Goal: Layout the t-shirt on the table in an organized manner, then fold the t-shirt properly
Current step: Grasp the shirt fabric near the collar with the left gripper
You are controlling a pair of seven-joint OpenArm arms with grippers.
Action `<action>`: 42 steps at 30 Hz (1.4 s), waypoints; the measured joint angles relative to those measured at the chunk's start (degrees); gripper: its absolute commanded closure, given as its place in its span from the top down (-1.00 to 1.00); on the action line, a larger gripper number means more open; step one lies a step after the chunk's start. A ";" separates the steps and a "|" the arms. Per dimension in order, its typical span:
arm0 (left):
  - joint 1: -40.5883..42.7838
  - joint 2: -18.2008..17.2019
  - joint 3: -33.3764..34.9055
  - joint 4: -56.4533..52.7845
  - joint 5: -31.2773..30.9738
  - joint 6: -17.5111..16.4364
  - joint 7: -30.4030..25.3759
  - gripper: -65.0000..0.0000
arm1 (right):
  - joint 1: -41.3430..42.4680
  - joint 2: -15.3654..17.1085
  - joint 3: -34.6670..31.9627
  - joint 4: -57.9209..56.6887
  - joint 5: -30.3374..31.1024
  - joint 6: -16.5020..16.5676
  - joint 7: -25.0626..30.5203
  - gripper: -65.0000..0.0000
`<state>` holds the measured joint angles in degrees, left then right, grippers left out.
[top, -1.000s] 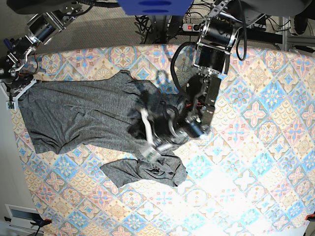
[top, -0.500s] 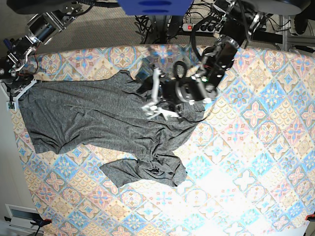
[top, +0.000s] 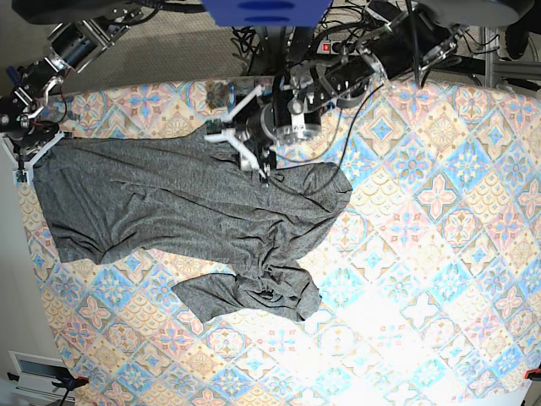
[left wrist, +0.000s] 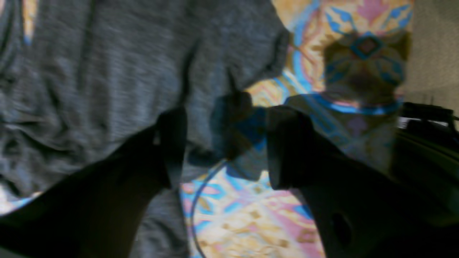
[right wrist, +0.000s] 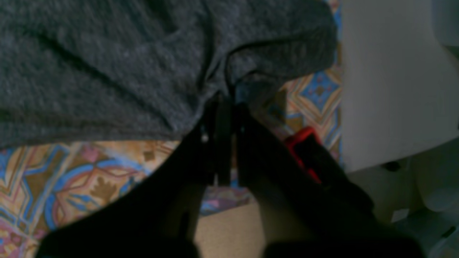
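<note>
The near edge of the dark-grey t-shirt (left wrist: 226,109) is between the open fingers of my left gripper. I should go on moving in until the fingers close on that edge (left wrist: 219,127).
The dark-grey t-shirt (top: 169,194) lies crumpled across the left half of the table (top: 423,254), with a bunched lump at its lower middle. My left gripper (top: 241,148) hovers open over the shirt's near edge, on the side of the table toward my base. In the left wrist view the left gripper (left wrist: 229,150) has its dark fingers spread, with the t-shirt (left wrist: 107,71) edge and the table (left wrist: 244,222) between them and nothing gripped. My right gripper (top: 30,145) is at the table's far-left edge. In the right wrist view the right gripper (right wrist: 224,107) is shut on a fold of the t-shirt (right wrist: 107,53).
Cables and a power strip (top: 338,46) lie on the floor past the table's near edge. A blue object (top: 262,10) hangs at the top centre. Past the table's left edge are bare floor and a white box (top: 34,368).
My left gripper has let go of the cloth at the shirt's middle, opened, and swung toward the back and left to the shirt's far edge. The right gripper has kept its hold in place.
</note>
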<state>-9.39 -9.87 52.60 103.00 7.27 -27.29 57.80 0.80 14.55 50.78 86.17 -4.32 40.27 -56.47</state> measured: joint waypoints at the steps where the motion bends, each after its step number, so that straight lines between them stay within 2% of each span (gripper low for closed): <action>1: -0.31 -0.04 -0.11 -0.13 0.15 0.31 0.07 0.07 | 0.09 0.02 0.00 0.00 0.02 0.00 0.13 -1.00; 6: -2.21 -0.04 0.26 -7.32 -0.33 -0.79 -0.39 0.07 | 0.00 0.02 0.00 -0.02 0.02 0.02 0.00 -1.00; 9: -3.30 0.22 -0.13 -10.01 -0.37 -4.46 -1.29 0.07 | 0.17 0.04 0.00 -0.02 0.02 0.00 0.13 -1.00; 11: -3.58 0.31 -0.11 -10.25 0.46 -5.73 -2.10 0.07 | 0.15 0.04 0.00 -0.02 0.17 0.00 0.11 -1.00; 17: -4.79 0.74 -0.66 -15.08 -1.44 -5.81 -7.82 0.05 | 0.15 0.04 0.00 -0.02 0.17 0.00 0.11 -1.00; 19: -5.33 1.70 -0.66 -17.57 -1.86 -5.75 -10.51 -0.09 | 0.15 0.04 0.00 -0.02 0.11 0.00 0.09 -1.00; 22: -5.70 3.19 -0.76 -20.57 -1.95 -5.70 -11.43 -0.48 | 0.15 0.02 0.00 -0.02 0.17 0.00 0.11 -1.00; 24: -5.57 3.65 -0.74 -21.11 -0.85 -5.51 -10.95 -0.71 | 0.15 0.02 0.00 -0.02 0.15 0.00 0.11 -1.00; 28: -4.90 3.39 -0.46 -18.25 0.20 -5.35 -8.94 -0.67 | 0.28 0.02 0.00 -0.02 -0.02 0.00 0.09 -1.00; 33: -4.55 2.25 -0.39 -12.41 0.74 -5.73 -1.75 -0.69 | 0.63 0.02 0.00 -0.02 -0.02 0.00 0.09 -1.00; 36: -4.59 1.95 -0.50 -8.35 1.07 -5.73 0.13 -0.69 | 0.66 0.02 0.00 -0.02 0.00 0.00 0.09 -1.00; 42: -5.60 3.04 -0.39 -6.27 0.00 -5.81 -0.07 -0.69 | 0.66 0.02 0.00 -0.02 0.02 0.00 0.13 -1.00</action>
<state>-14.98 -6.83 52.21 96.73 7.27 -33.10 57.74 1.45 14.57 50.78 86.15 -4.29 40.27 -56.34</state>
